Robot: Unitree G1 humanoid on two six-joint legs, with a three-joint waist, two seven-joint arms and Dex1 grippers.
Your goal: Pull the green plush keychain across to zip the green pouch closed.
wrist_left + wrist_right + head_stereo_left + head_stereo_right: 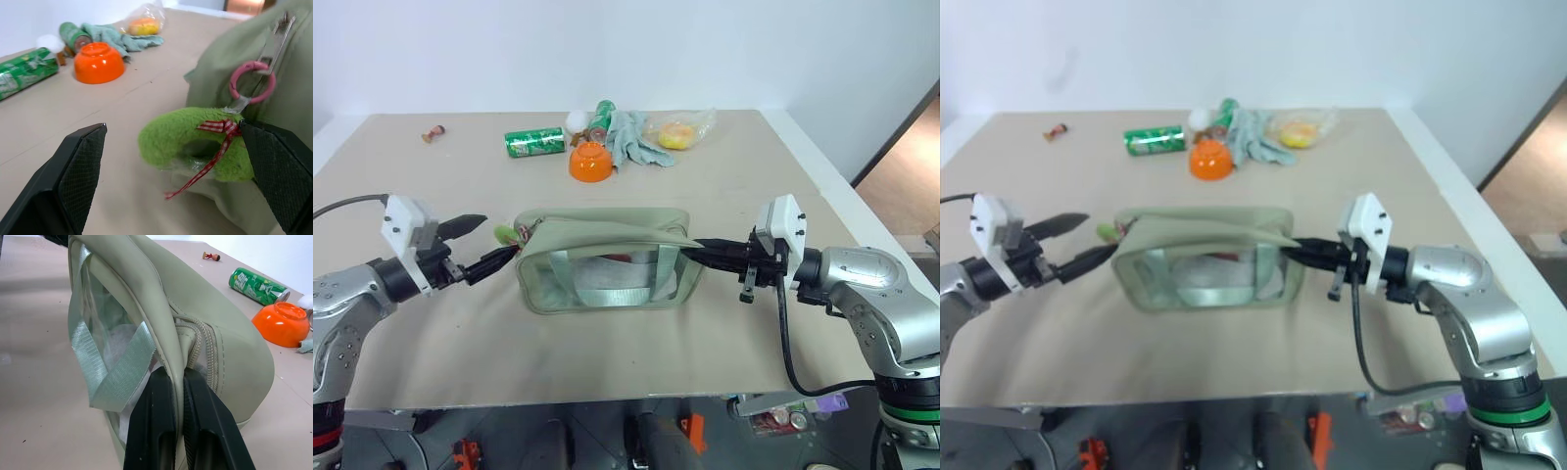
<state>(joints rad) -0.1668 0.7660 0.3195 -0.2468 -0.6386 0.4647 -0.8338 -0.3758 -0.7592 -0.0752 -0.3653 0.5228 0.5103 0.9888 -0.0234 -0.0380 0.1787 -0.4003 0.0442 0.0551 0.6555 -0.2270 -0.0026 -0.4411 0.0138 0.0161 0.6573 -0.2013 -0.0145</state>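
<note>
The pink ring (252, 82) connects the green plush keychain to the metal zipper pull, so the green pouch's end (534, 231) will come up with the keychain when the robot lifts the keychain.
The green pouch (607, 233) lies in the middle of the table, pale sage fabric with clear side panels and straps. At its left end the green plush keychain (506, 233) hangs from a pink ring on the zipper pull. My left gripper (487, 243) is open, and the keychain (195, 147) sits between its black fingers (73, 181) without being pinched. At the right end of the pouch (220, 347), my right gripper (172, 377) is shut on the fabric edge beside the zipper end.
Along the far side of the table are a green soda can (534, 142), an orange bowl (591, 162), a pale grey-green cloth (636, 137), a plastic bag with something yellow (680, 129) and a small figure (433, 132). The table's front edge (607, 399) is close.
</note>
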